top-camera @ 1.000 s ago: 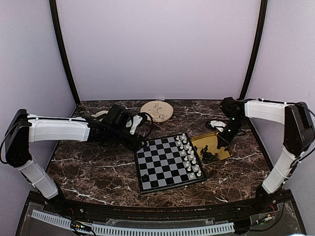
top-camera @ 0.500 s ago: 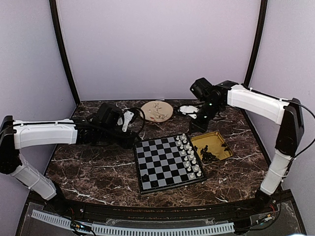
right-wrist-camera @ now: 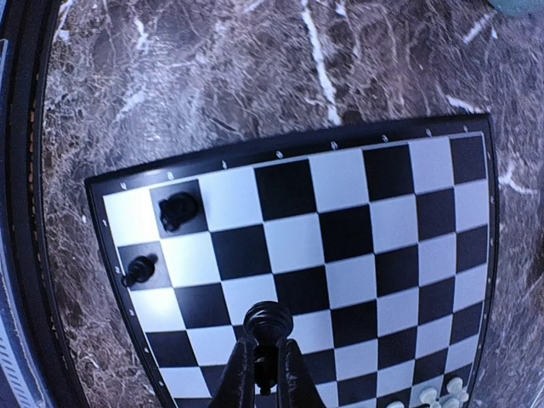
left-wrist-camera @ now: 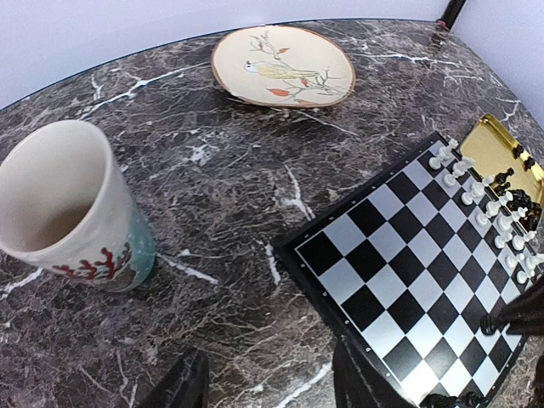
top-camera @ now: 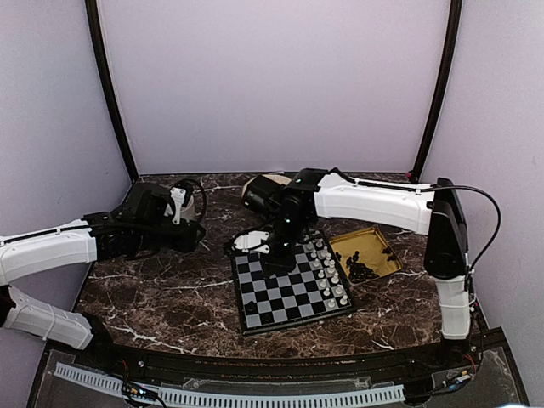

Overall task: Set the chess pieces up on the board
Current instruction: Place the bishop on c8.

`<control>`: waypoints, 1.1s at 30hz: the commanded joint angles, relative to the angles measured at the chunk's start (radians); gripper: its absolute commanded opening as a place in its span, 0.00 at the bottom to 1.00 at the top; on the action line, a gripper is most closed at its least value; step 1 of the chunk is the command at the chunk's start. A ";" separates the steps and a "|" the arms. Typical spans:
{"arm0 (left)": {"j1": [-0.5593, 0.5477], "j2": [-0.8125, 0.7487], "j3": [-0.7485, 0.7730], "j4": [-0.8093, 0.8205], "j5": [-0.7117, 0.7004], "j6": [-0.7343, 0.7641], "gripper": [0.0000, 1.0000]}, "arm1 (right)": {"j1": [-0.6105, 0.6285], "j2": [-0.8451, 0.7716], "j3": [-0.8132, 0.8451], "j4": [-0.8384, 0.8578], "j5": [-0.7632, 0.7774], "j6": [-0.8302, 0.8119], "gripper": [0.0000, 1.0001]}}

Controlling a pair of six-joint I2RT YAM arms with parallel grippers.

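Note:
My right gripper holds the black piece upright and should next move to the white edge square, open beside the standing black pieces, until the piece's base rests.
The board lies mid-table, with white pieces lined along its right side. My right gripper hovers over the board's far left part. In the right wrist view the right gripper is shut on a black chess piece above the squares. Two more black chess pieces stand near a corner of the board. Several black pieces lie in the yellow tray. My left gripper is open and empty over bare marble left of the board.
A cream cup stands left of the board. A bird-painted plate lies at the back, partly hidden behind my right arm in the top view. The yellow tray sits just right of the board.
My right arm has swung from the yellow tray leftwards to over the board's left part, still shut on a black piece. My left arm has drawn back to the left.

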 commanded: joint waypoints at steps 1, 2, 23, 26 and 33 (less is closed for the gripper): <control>0.019 -0.061 -0.046 -0.031 -0.054 -0.022 0.52 | 0.047 0.064 0.089 -0.034 -0.025 -0.002 0.02; 0.021 -0.067 -0.053 -0.033 -0.056 -0.020 0.52 | 0.053 0.086 0.102 -0.040 -0.030 -0.002 0.02; 0.033 -0.098 -0.082 -0.030 -0.081 -0.006 0.53 | 0.099 0.238 0.220 -0.056 -0.035 0.016 0.02; 0.033 -0.095 -0.080 -0.030 -0.088 -0.003 0.53 | 0.104 0.245 0.228 -0.055 -0.037 0.017 0.03; 0.034 -0.092 -0.078 -0.032 -0.085 -0.003 0.53 | 0.107 0.264 0.244 -0.049 -0.032 0.013 0.03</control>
